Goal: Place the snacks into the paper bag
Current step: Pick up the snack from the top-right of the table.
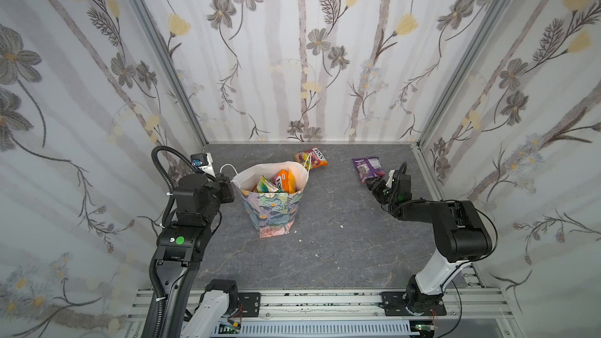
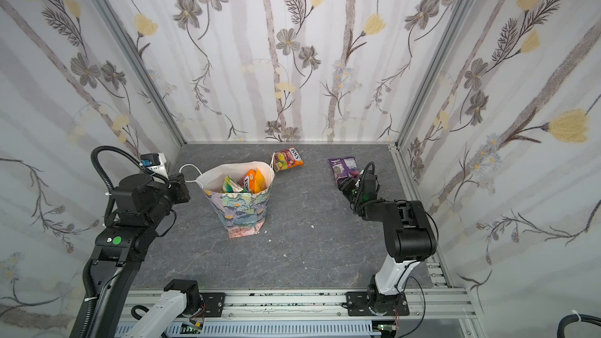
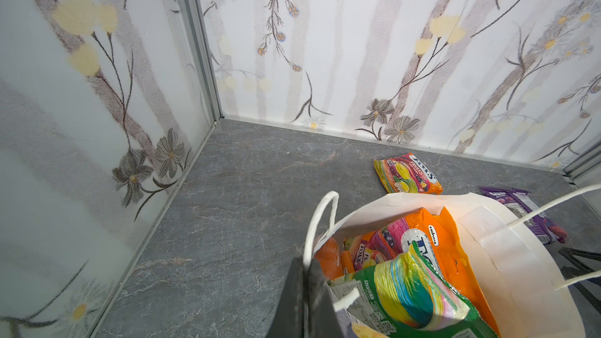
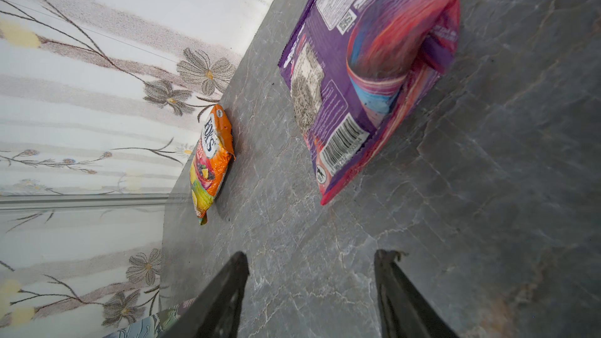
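Observation:
The purple packet's near corner (image 4: 325,195) points into the open gap of the robot's right gripper, so the robot should go forward next until the fingers are on both sides of the barcode end (image 4: 343,144).
The floral paper bag (image 1: 273,209) (image 2: 242,212) stands upright on the left part of the table, mouth open. Orange (image 1: 283,178) and green (image 3: 406,291) snacks stick up inside it. My left gripper (image 3: 305,265) (image 1: 232,182) is shut on the bag's white cord handle (image 3: 320,219). An orange FOX'S packet (image 1: 310,158) (image 4: 211,160) lies on the table behind the bag. A purple packet (image 1: 369,167) (image 4: 357,76) lies flat at the back right. My right gripper (image 4: 310,255) (image 1: 370,183) is open and low over the table, just short of the purple packet's near end, with nothing between its fingers.
Floral-papered walls close in the left, back and right sides of the grey stone-look table (image 1: 325,255). A small white-and-blue device (image 1: 200,160) sits on my left arm's wrist. An aluminium rail (image 1: 325,304) carries both arm bases along the front edge.

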Controlling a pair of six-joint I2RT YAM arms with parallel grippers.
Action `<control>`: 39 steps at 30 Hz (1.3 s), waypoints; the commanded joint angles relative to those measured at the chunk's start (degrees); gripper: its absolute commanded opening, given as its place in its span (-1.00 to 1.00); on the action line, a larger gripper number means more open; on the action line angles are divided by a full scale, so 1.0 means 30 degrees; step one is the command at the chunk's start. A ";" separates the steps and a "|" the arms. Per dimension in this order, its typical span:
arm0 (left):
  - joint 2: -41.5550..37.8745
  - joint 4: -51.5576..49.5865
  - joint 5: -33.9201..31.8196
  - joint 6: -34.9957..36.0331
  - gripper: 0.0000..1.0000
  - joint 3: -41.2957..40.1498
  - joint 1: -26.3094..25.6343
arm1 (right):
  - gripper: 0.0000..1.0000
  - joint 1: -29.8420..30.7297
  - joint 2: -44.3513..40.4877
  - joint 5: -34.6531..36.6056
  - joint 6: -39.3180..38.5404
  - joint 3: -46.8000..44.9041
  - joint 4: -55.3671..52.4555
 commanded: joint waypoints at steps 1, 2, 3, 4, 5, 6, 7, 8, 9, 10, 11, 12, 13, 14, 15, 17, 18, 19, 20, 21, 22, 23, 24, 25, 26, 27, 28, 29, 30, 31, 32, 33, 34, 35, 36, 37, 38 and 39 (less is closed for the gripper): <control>0.0053 0.0321 -0.0245 0.0059 -0.92 0.0144 -0.0008 | 0.25 -0.0069 0.0574 -0.0371 0.0158 0.0301 0.1350; 0.0107 0.0306 -0.0260 0.0059 -0.92 0.0166 -0.0013 | 0.25 -0.0098 0.0805 -0.0400 0.0157 0.0918 0.1384; 0.0136 0.0292 -0.0281 0.0033 -0.93 0.0191 -0.0007 | 0.24 -0.0095 0.1052 -0.0464 0.0170 0.1113 0.1394; 0.0170 0.0263 -0.0299 0.0035 -0.92 0.0230 -0.0012 | 0.25 -0.0098 0.1305 -0.0533 0.0208 0.1246 0.1493; 0.0184 0.0262 -0.0292 0.0055 -0.93 0.0222 -0.0008 | 0.24 -0.0112 0.1575 -0.0596 0.0290 0.1376 0.1606; 0.0228 0.0262 -0.0290 0.0054 -0.93 0.0248 -0.0023 | 0.24 -0.0099 0.1833 -0.0651 0.0401 0.1496 0.1735; 0.0214 0.0260 -0.0289 0.0035 -0.93 0.0231 -0.0025 | 0.24 -0.0098 0.2048 -0.0659 0.0491 0.1611 0.1911; 0.0215 0.0255 -0.0317 0.0053 -0.93 0.0273 -0.0036 | 0.24 -0.0098 0.2187 -0.0659 0.0556 0.1673 0.2028; 0.0239 0.0254 -0.0325 0.0044 -0.93 0.0252 -0.0008 | 0.24 -0.0073 0.2327 -0.0686 0.0593 0.1830 0.2067; 0.0259 0.0264 -0.0325 0.0056 -0.93 0.0278 -0.0001 | 0.24 -0.0098 0.2505 -0.0688 0.0618 0.2003 0.1998; 0.0285 0.0260 -0.0347 0.0044 -0.92 0.0251 -0.0017 | 0.24 -0.0098 0.2601 -0.0720 0.0633 0.2083 0.1954; 0.0284 0.0235 -0.0347 0.0075 -0.93 0.0275 -0.0012 | 0.23 -0.0084 0.2666 -0.0756 0.0750 0.2092 0.1979; 0.0317 0.0234 -0.0376 0.0073 -0.93 0.0266 -0.0011 | 0.24 -0.0072 0.2664 -0.0763 0.0814 0.2066 0.2022; 0.0317 0.0233 -0.0405 0.0084 -0.93 0.0252 -0.0016 | 0.24 -0.0069 0.2674 -0.0737 0.0800 0.2008 0.1987; 0.0317 0.0233 -0.0432 0.0070 -0.93 0.0230 -0.0014 | 0.23 -0.0065 0.2662 -0.0654 0.0785 0.1976 0.1967; 0.0317 0.0281 -0.0435 0.0072 -0.92 0.0223 -0.0012 | 0.24 -0.0084 0.2729 -0.0544 0.0686 0.2059 0.1828; 0.0332 0.0266 -0.0418 0.0088 -0.93 0.0251 -0.0017 | 0.23 -0.0076 0.2836 -0.0533 0.0628 0.2231 0.1620; 0.0368 0.0262 -0.0406 0.0080 -0.93 0.0297 -0.0028 | 0.24 -0.0069 0.2949 -0.0583 0.0624 0.2349 0.1543; 0.0357 0.0240 -0.0398 0.0088 -0.93 0.0288 -0.0037 | 0.24 -0.0069 0.3026 -0.0650 0.0666 0.2410 0.1619; 0.0376 0.0233 -0.0377 0.0071 -0.92 0.0292 -0.0017 | 0.24 -0.0070 0.3087 -0.0673 0.0764 0.2414 0.1677; 0.0381 0.0233 -0.0355 0.0082 -0.92 0.0303 -0.0046 | 0.24 -0.0062 0.3147 -0.0702 0.0806 0.2465 0.1702; 0.0374 0.0253 -0.0320 0.0074 -0.93 0.0309 -0.0029 | 0.23 -0.0069 0.3175 -0.0666 0.0799 0.2488 0.1673; 0.0380 0.0242 -0.0340 0.0084 -0.92 0.0299 -0.0029 | 0.24 -0.0069 0.3219 -0.0664 0.0838 0.2473 0.1633; 0.0374 0.0235 -0.0345 0.0073 -0.93 0.0310 -0.0015 | 0.24 -0.0069 0.3278 -0.0631 0.0829 0.2475 0.1622; 0.0350 0.0233 -0.0376 0.0087 -0.93 0.0311 -0.0027 | 0.24 -0.0069 0.3345 -0.0637 0.0829 0.2500 0.1598; 0.0341 0.0240 -0.0405 0.0071 -0.93 0.0308 -0.0018 | 0.24 -0.0069 0.3431 -0.0632 0.0856 0.2529 0.1597; 0.0347 0.0255 -0.0406 0.0086 -0.92 0.0288 -0.0029 | 0.24 -0.0069 0.3553 -0.0645 0.0886 0.2582 0.1601; 0.0332 0.0234 -0.0428 0.0088 -0.93 0.0296 -0.0020 | 0.24 -0.0052 0.3665 -0.0652 0.0937 0.2632 0.1632; 0.0345 0.0233 -0.0377 0.0088 -0.93 0.0310 -0.0008 | 0.24 -0.0069 0.3747 -0.0659 0.1017 0.2676 0.1634; 0.0342 0.0233 -0.0376 0.0079 -0.92 0.0311 -0.0033 | 0.24 -0.0069 0.3821 -0.0684 0.1105 0.2678 0.1787; 0.0339 0.0226 -0.0408 0.0088 -0.92 0.0308 -0.0029 | 0.24 -0.0069 0.3902 -0.0688 0.1172 0.2678 0.1853; 0.0338 0.0233 -0.0420 0.0102 -0.92 0.0303 -0.0012 | 0.24 -0.0069 0.3964 -0.0663 0.1209 0.2678 0.1912; 0.0346 0.0240 -0.0461 0.0089 -0.92 0.0303 -0.0014 | 0.25 -0.0069 0.3994 -0.0608 0.1238 0.2678 0.1892; 0.0339 0.0233 -0.0466 0.0117 -0.93 0.0308 -0.0045 | 0.25 -0.0062 0.4040 -0.0531 0.1239 0.2678 0.1950; 0.0346 0.0233 -0.0464 0.0117 -0.92 0.0317 -0.0008 | 0.25 -0.0069 0.4082 -0.0458 0.1289 0.2678 0.1970; 0.0339 0.0233 -0.0468 0.0116 -0.92 0.0312 -0.0007 | 0.25 -0.0076 0.4145 -0.0421 0.1348 0.2678 0.2031; 0.0358 0.0233 -0.0464 0.0095 -0.92 0.0340 -0.0023 | 0.25 -0.0069 0.4201 -0.0373 0.1410 0.2678 0.2132; 0.0376 0.0226 -0.0439 0.0117 -0.93 0.0322 -0.0023 | 0.25 -0.0069 0.4258 -0.0323 0.1482 0.2678 0.2220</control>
